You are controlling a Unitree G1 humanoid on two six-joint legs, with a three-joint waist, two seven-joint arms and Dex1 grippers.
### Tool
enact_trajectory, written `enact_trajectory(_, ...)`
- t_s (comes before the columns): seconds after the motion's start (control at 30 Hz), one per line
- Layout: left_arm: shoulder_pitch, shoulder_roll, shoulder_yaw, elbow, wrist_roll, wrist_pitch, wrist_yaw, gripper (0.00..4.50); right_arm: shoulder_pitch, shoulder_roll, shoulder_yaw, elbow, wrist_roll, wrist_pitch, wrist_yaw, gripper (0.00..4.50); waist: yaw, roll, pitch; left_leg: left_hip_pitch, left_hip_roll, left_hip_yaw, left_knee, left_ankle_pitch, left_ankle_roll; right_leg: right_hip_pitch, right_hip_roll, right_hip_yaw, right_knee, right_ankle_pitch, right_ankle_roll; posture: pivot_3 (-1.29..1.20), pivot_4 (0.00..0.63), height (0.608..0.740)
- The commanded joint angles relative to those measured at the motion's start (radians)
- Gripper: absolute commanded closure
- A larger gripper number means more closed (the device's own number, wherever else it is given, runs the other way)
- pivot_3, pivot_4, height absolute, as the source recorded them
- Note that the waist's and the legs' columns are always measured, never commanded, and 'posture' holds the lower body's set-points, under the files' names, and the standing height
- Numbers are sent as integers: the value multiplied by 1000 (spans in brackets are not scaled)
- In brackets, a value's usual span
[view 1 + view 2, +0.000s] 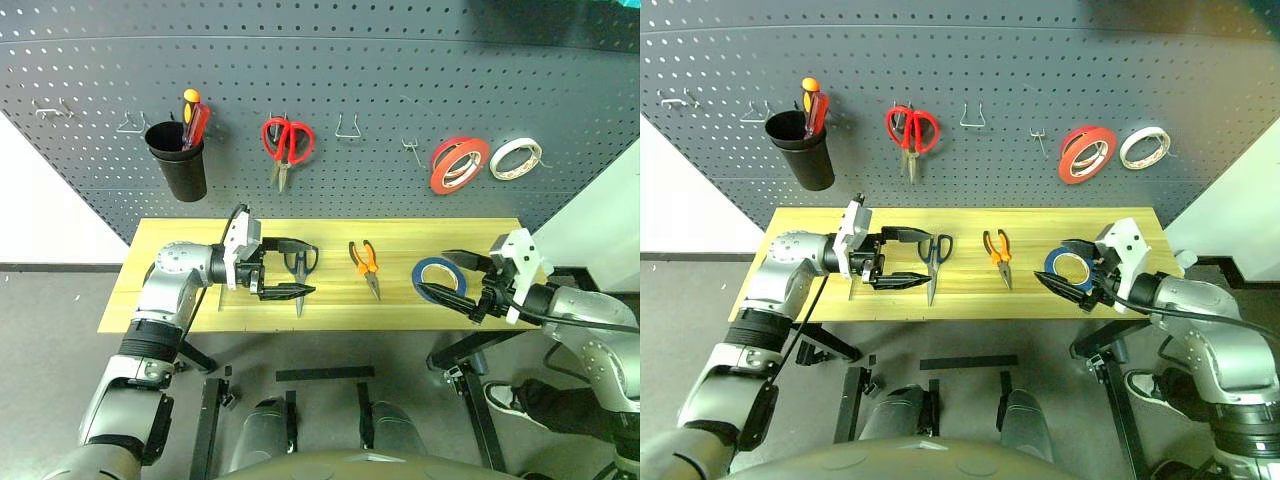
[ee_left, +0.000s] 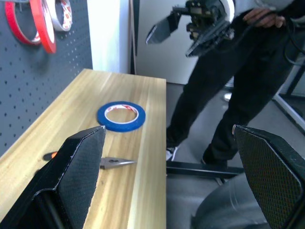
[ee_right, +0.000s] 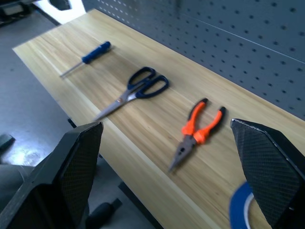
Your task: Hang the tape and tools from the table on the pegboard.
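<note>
The robot's open right gripper should keep going down over the blue tape, which is flat and clear of the pliers, until one finger enters the tape's hole, then close.
The blue tape lies flat near the right end of the table. Dark-handled scissors and orange-and-black pliers lie side by side mid-table. A small blue-handled screwdriver lies further left. My left gripper hovers open just over the scissors, pointing right along the table. The right gripper is open and empty. It hangs in the air by the table's right end, above the tape and aimed left. The pegboard rises behind the table.
On the pegboard hang a black cup holding a red-orange screwdriver, red scissors, a red tape roll and a white one. A bare wire hook sits between them. A person in dark trousers stands past the table's right end.
</note>
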Motion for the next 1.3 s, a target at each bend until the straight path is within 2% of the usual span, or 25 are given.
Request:
enact_trajectory(0.03, -4, 6, -9, -17, -11, -6, -20, 15, 18, -3, -39, -41, 22, -1, 0, 0, 2, 0, 0, 0, 0, 0, 0, 0, 0, 0, 0, 0, 0, 0, 0, 41, 176, 711)
enact_trajectory(0.2, -27, -23, -3, 14, -16, -23, -13, 15, 38, 3, -43, -33, 17, -4, -17, 0, 0, 0, 0, 0, 0, 0, 0, 0, 0, 1, 0, 0, -1, 0, 0, 47, 177, 711)
enact_trajectory(0.43, 7, -27, -10, 95, 4, -116, -45, 15, 57, 5, -22, -23, -23, -17, -56, 0, 0, 0, 0, 0, 0, 1, 0, 0, 0, 1, 0, -1, -1, 0, 0, 27, 144, 711)
enact_trajectory(0.57, 8, -54, -23, 106, 13, -133, -30, 15, 50, -15, 2, 25, -83, -18, -72, 0, 1, 0, 0, 0, 0, 2, 0, 0, 0, 1, 0, -1, -2, 0, 0, 5, 153, 711)
enact_trajectory(0.77, -67, -90, -47, 231, 98, -243, 24, 15, -48, -42, 116, 119, -201, 27, -104, 0, -4, 0, 0, 0, 0, 2, 0, -1, 2, 1, 0, 0, -2, 0, 0, 6, 179, 711)
enact_trajectory(0.97, -135, -137, -57, 307, 150, -287, 103, 15, -179, -43, 181, 229, -228, 93, -76, 0, -4, 2, 23, 0, 0, -1, 0, -2, 3, 1, -1, 0, -2, 0, 0, 34, 260, 711)
enact_trajectory(1.13, -149, -166, -51, 276, 140, -252, 158, 15, -264, -44, 218, 295, -236, 169, -62, 0, -2, 3, 72, -1, 1, -2, 0, -2, 3, 0, -2, 0, -2, 0, 0, 65, 327, 711)
enact_trajectory(1.3, -146, -178, -58, 210, 142, -217, 195, 15, -348, -14, 256, 413, -265, 157, -53, 0, -2, 3, 127, -2, 1, -2, 1, -1, 3, -2, -3, 0, -1, 0, 0, 84, 399, 711)
